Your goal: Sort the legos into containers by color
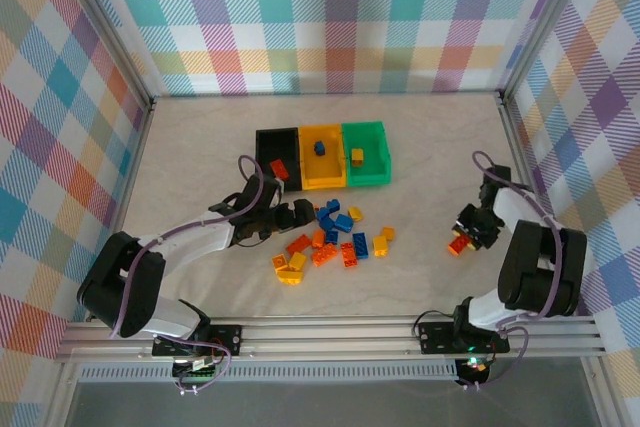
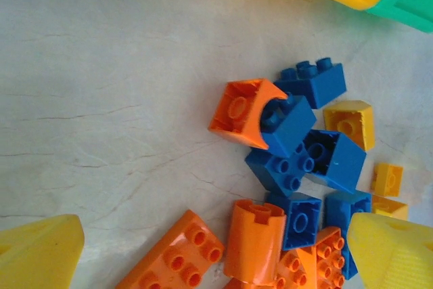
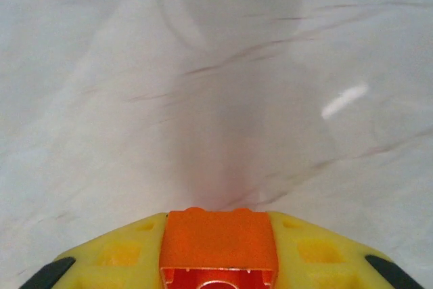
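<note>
The robot's right gripper holds an orange brick that matches the black bin's brick (image 1: 279,169) in color, so it should keep carrying it until it hangs over that bin (image 1: 275,149).
The legos (image 1: 335,237) lie in a loose pile of orange, blue and yellow bricks at mid-table. Behind them stand the joined containers: black (image 1: 262,152), yellow (image 1: 325,182) and green (image 1: 385,152). My left gripper (image 1: 300,215) is open at the pile's left edge. In the left wrist view its yellow fingertips (image 2: 37,252) straddle an orange round brick (image 2: 256,241) and a flat orange brick (image 2: 176,255). My right gripper (image 1: 462,240) hangs at the right, shut on an orange brick (image 3: 220,245) squeezed between its yellow fingers (image 3: 115,255).
A red brick (image 1: 279,169) lies in the black bin, a blue one (image 1: 319,148) in the yellow bin, a yellow one (image 1: 356,156) in the green bin. Checked walls enclose the table on three sides. Bare tabletop lies under the right gripper.
</note>
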